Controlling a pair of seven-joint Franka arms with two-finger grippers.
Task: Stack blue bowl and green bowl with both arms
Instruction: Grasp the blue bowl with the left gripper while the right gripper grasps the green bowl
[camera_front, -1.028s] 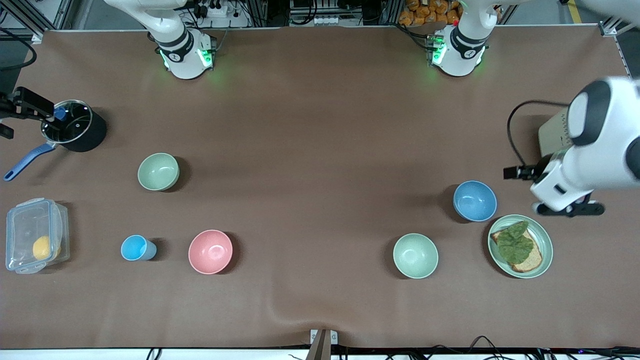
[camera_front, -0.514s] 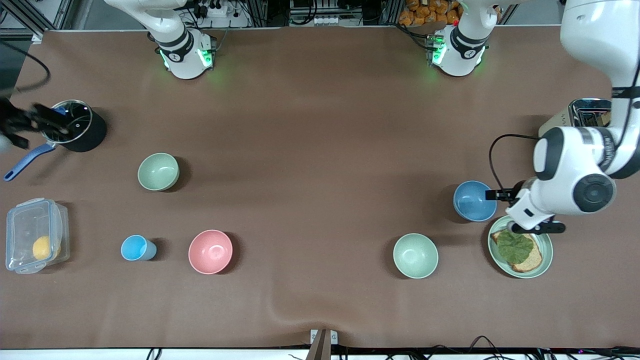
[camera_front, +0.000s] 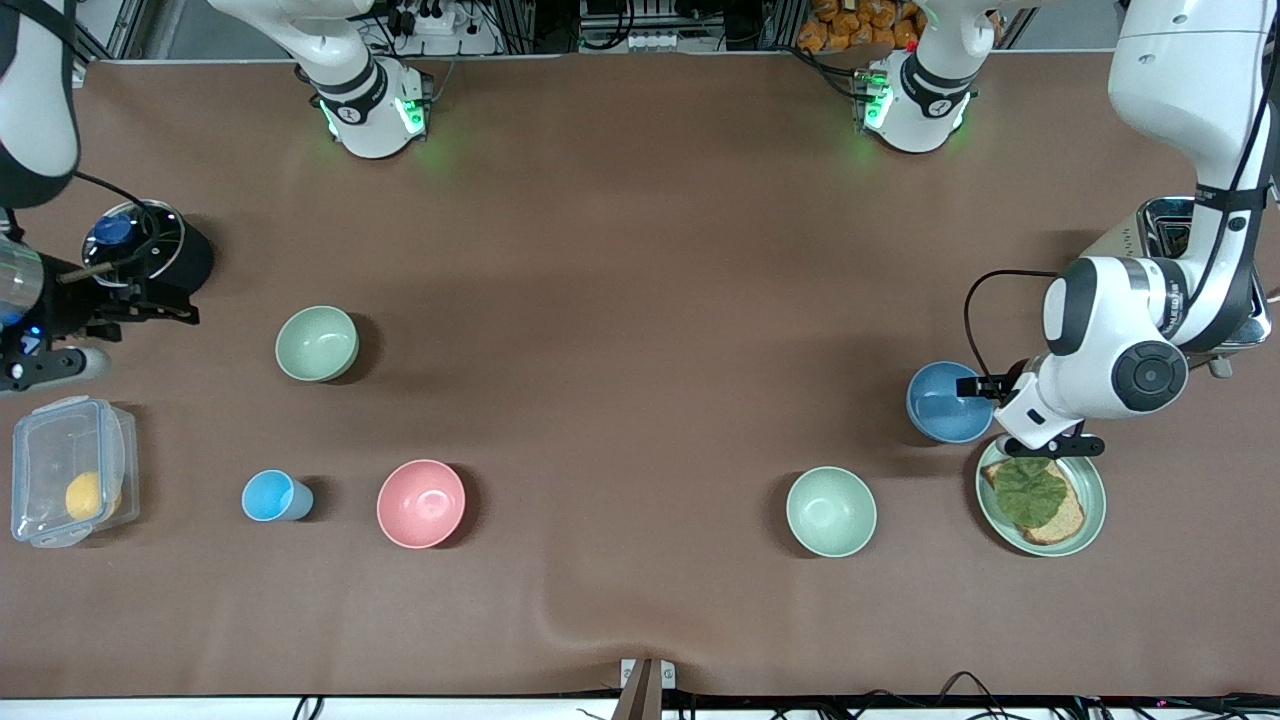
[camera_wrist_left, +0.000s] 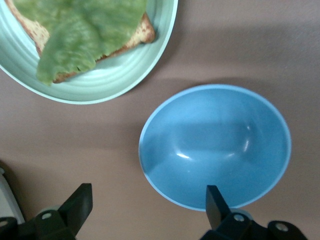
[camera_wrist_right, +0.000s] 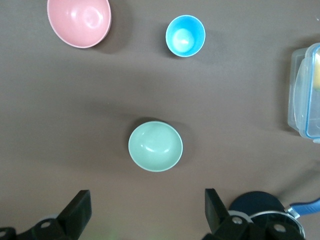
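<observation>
I should carry the sage-green bowl (camera_front: 317, 343) to the middle (camera_front: 621, 298) with my right gripper, because it stands far from the blue bowl. My left gripper should then put the blue bowl inside it.
The blue bowl (camera_front: 948, 402) stands upright toward the left arm's end of the table, touching nothing; it fills the left wrist view (camera_wrist_left: 215, 145). My left gripper (camera_front: 1050, 445) (camera_wrist_left: 148, 210) is open and empty, low over the table beside the blue bowl, with one finger (camera_wrist_left: 215, 200) at its rim. The sage-green bowl (camera_front: 317, 343) stands alone toward the right arm's end and shows in the right wrist view (camera_wrist_right: 155, 146). My right gripper (camera_front: 150, 310) (camera_wrist_right: 147, 210) is open and empty, up in the air over the table between the pot and the green bowl.
A green plate (camera_front: 1090, 470) (camera_wrist_left: 115, 82) with bread and a leaf lies beside the blue bowl. A mint bowl (camera_front: 831, 511), a pink bowl (camera_front: 421, 503) and a light-blue cup (camera_front: 275, 496) stand nearer the camera. A black pot (camera_front: 190, 262) and a clear container (camera_front: 70, 485) stand at the right arm's end.
My left gripper has come down and across to the blue bowl's edge. My right gripper has swung from beside the pot toward the green bowl.
</observation>
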